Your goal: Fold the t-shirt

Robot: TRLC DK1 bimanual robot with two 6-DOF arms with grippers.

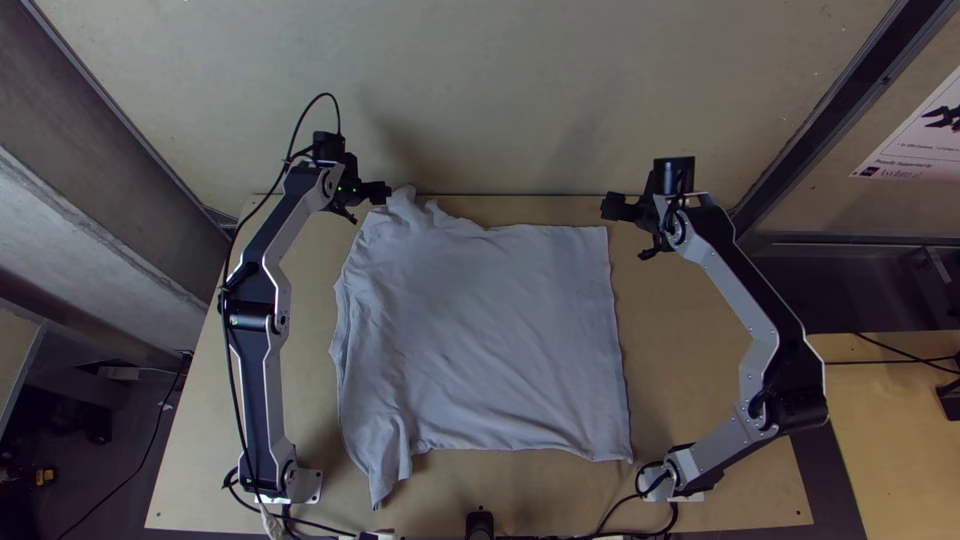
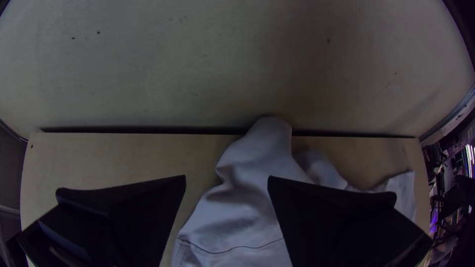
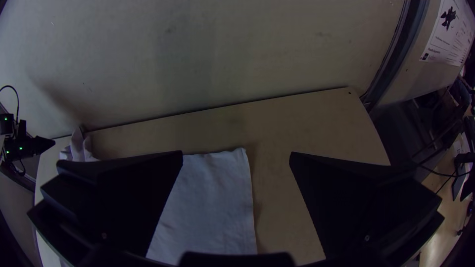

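Observation:
My gripper will make the t-shirt's folded part wider at the sleeve when I fold the t-shirt's far edge (image 1: 540,227), since the bunched sleeve (image 1: 408,208) sticks out past it.
In the top view the pale t-shirt (image 1: 490,330) lies spread with its straight hem toward the right. Its left side is wrinkled; a bunched sleeve (image 1: 405,208) reaches the table's far edge and another piece hangs down at the near left. My left gripper (image 1: 380,192) is at that far sleeve. In the left wrist view, the left gripper (image 2: 227,176) is open, with the sleeve (image 2: 247,198) beyond and partly behind one finger. Off the shirt's far right corner stands my right gripper (image 1: 614,207). The right gripper (image 3: 236,153) is open in its wrist view, the shirt's corner (image 3: 213,198) below it.
Bare wooden table (image 1: 700,380) borders the shirt on the right, with a narrow strip along the near side. A pale wall (image 1: 480,100) rises just behind the table's far edge. Cables (image 1: 640,495) lie around both arm bases.

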